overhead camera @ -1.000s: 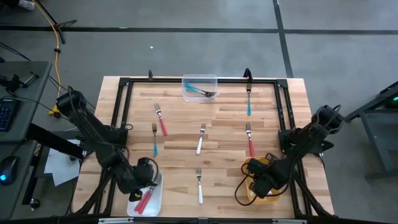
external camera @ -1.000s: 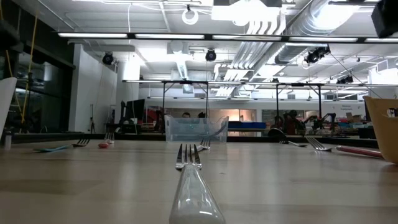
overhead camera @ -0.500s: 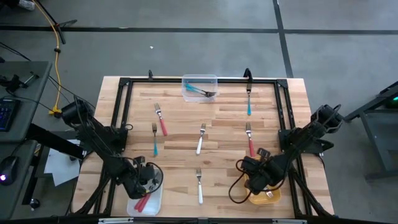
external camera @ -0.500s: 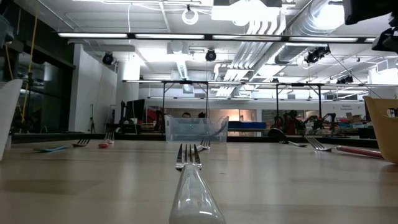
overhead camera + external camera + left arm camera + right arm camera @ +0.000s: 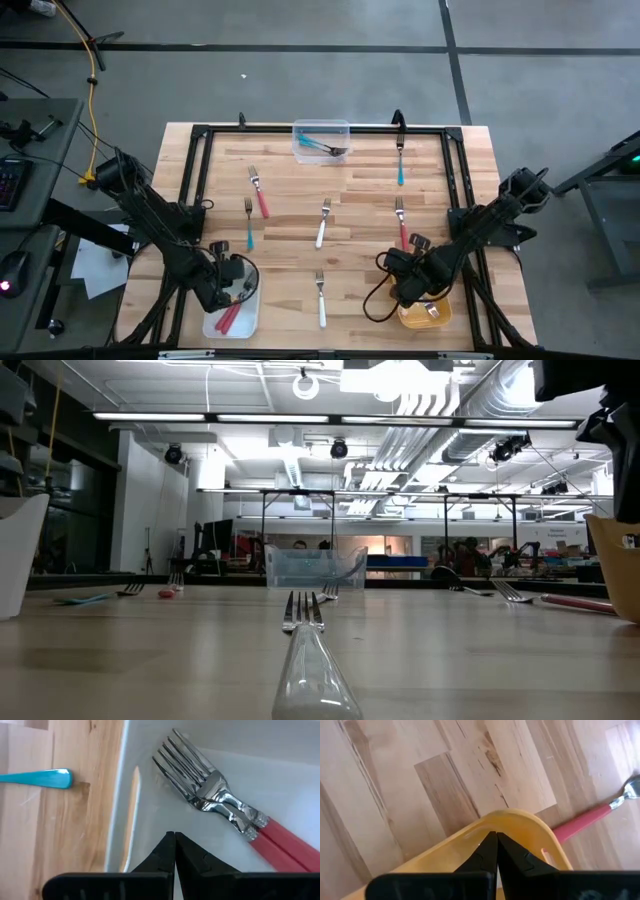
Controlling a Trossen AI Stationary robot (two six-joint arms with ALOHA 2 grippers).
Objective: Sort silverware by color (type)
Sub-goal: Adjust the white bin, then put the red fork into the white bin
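The red fork [image 5: 404, 236] is by the yellow bowl and far from the white tray, so the robot's right gripper should pick up that fork [image 5: 401, 219] and pass it to the left gripper.
My left gripper [image 5: 237, 283] [image 5: 175, 844] is shut and points down over the white tray [image 5: 214, 326] at the near left. Two red-handled forks [image 5: 225, 807] lie in that tray, beside the fingertips. My right gripper [image 5: 408, 284] [image 5: 496, 841] is shut above the far rim of the yellow bowl [image 5: 512, 821] [image 5: 428, 316] at the near right. Loose silverware lies flat on the table: a red fork [image 5: 259, 191], a teal fork [image 5: 248, 226], two white forks [image 5: 322, 223] [image 5: 320, 298], another red fork [image 5: 401, 226] and a teal fork [image 5: 400, 164].
A clear container [image 5: 321, 140] holding teal forks stands at the far middle. A black frame [image 5: 200, 170] runs round the tabletop. In the low view the near white fork [image 5: 305, 650] lies in front, the tray wall [image 5: 20, 555] at the left, the bowl [image 5: 618, 565] at the right.
My right gripper has gone from over the bowl's middle toward the table's left, to the bowl's far-left rim, and has rolled a little. My left gripper has tipped steeper and sunk a little over the tray. The tray's wall reaches farther in from the left in the low view.
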